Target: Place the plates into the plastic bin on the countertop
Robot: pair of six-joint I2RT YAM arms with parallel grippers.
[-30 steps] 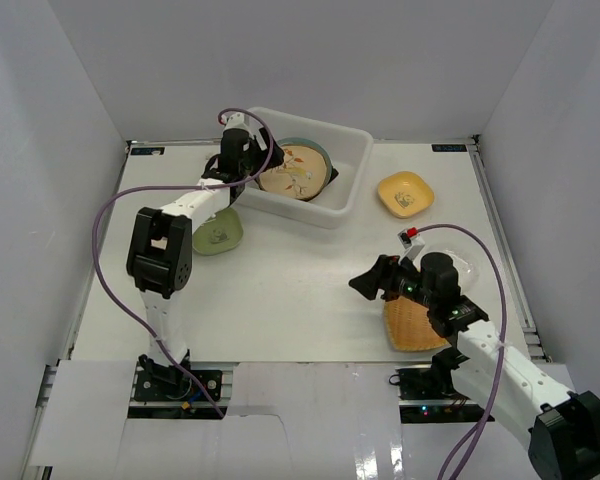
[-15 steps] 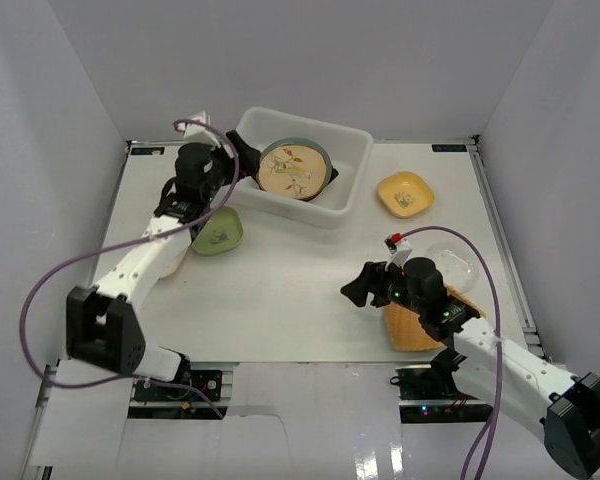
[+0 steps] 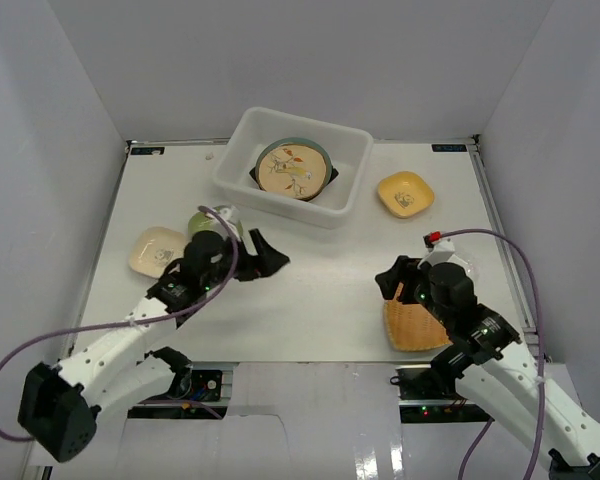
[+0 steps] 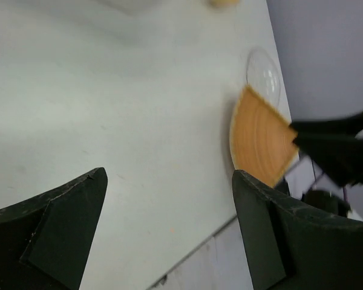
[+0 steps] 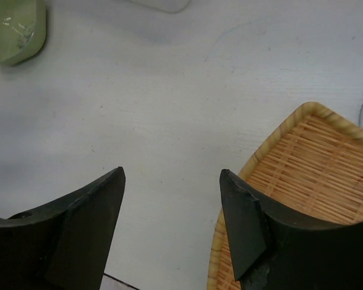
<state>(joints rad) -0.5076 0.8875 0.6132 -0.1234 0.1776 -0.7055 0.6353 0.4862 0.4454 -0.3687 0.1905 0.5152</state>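
The countertop (image 3: 332, 290) lies free between my left gripper and the woven plate's facing edge (image 3: 388, 322), so I should go on toward that edge until my open fingers straddle it.
The plastic bin (image 3: 352, 196) stands at the back of the countertop (image 3: 320, 285). It holds the cream painted round plate (image 3: 293, 168) on top of a grey-blue one. A small yellow plate (image 3: 405, 193) lies right of the bin. A small cream plate (image 3: 157, 250) and a green plate (image 3: 202, 221), partly under my left arm, lie at the left. The woven tan triangular plate (image 3: 420, 328) lies front right. My left gripper (image 3: 265, 262) is open and empty over bare countertop. My right gripper (image 3: 392, 281) is open, its right finger (image 5: 248, 223) over the woven plate's (image 5: 314, 175) left edge.
A clear round dish (image 4: 264, 74) lies just behind the woven plate (image 4: 257, 142), mostly hidden by my right wrist in the top view. White walls close in the countertop on three sides. Metal rails run along its edges. The green plate (image 5: 18, 27) shows far left in the right wrist view.
My left arm has pulled back from the bin and swung down to the middle left of the countertop, uncovering the small cream plate. My right gripper has shifted right, to the woven plate's edge.
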